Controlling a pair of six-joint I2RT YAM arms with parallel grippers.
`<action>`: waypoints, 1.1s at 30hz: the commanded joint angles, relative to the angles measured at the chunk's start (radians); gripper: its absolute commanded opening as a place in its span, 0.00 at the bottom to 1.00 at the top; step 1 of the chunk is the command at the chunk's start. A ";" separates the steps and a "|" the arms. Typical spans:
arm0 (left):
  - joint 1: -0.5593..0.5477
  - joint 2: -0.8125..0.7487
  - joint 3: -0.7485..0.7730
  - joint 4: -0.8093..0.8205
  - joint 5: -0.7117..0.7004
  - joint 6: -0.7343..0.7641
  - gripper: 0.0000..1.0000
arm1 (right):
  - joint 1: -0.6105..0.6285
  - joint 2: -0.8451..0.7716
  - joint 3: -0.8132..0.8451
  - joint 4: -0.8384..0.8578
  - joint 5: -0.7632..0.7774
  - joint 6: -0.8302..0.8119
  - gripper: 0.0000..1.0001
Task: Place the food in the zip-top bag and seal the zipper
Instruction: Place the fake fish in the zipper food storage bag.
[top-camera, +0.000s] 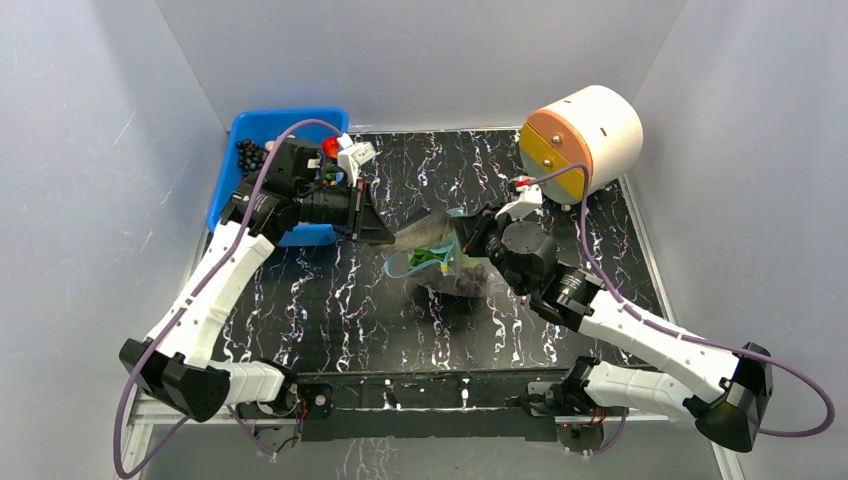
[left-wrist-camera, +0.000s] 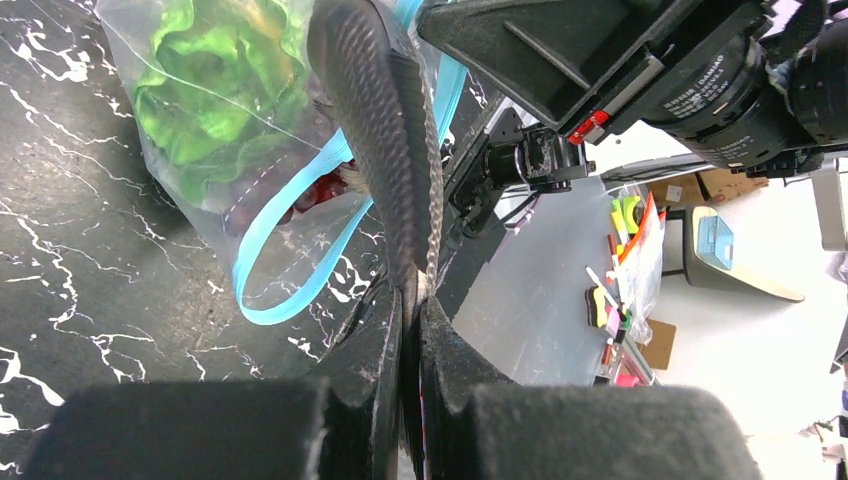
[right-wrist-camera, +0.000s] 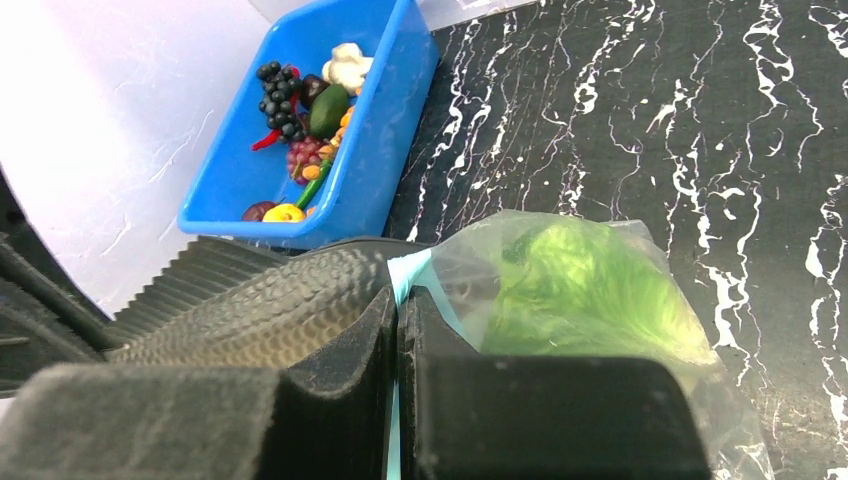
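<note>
The fish's head (left-wrist-camera: 346, 42) is lying across the bag's teal zipper rim. Next, my left gripper pulls back and guides the head under the bag's rim into the bag opening (left-wrist-camera: 322, 210).
The clear zip-top bag (top-camera: 447, 272) lies mid-table, holding the green lettuce head (top-camera: 428, 257) and a dark purple grape bunch (top-camera: 466, 284). My right gripper (top-camera: 462, 240) is shut on the bag's teal zipper rim (right-wrist-camera: 404, 272) and holds the mouth up. My left gripper (top-camera: 385, 234) is shut on the tail of a grey scaly toy fish (top-camera: 420, 232), whose head points at the bag mouth. In the left wrist view the fish (left-wrist-camera: 380, 140) rises from my gripper (left-wrist-camera: 412, 300), beside the teal zipper loop (left-wrist-camera: 290, 262) and the lettuce (left-wrist-camera: 205, 90). The right wrist view shows lettuce (right-wrist-camera: 580, 290) through the plastic.
The rigid blue bin (top-camera: 232, 170) stands at the back left behind my left arm, with several more toy foods (right-wrist-camera: 305, 110) in it. A peach and white cylinder (top-camera: 590, 135) lies at the back right. White walls close in three sides.
</note>
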 joint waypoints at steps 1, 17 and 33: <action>-0.016 0.015 -0.014 -0.001 0.075 0.004 0.00 | -0.004 -0.015 0.019 0.152 -0.054 -0.018 0.00; -0.019 -0.065 0.129 -0.076 0.023 0.034 0.00 | -0.005 -0.034 0.093 -0.131 0.112 0.091 0.00; -0.019 -0.033 0.026 -0.131 -0.109 0.105 0.00 | -0.006 -0.080 0.115 -0.128 0.107 0.057 0.00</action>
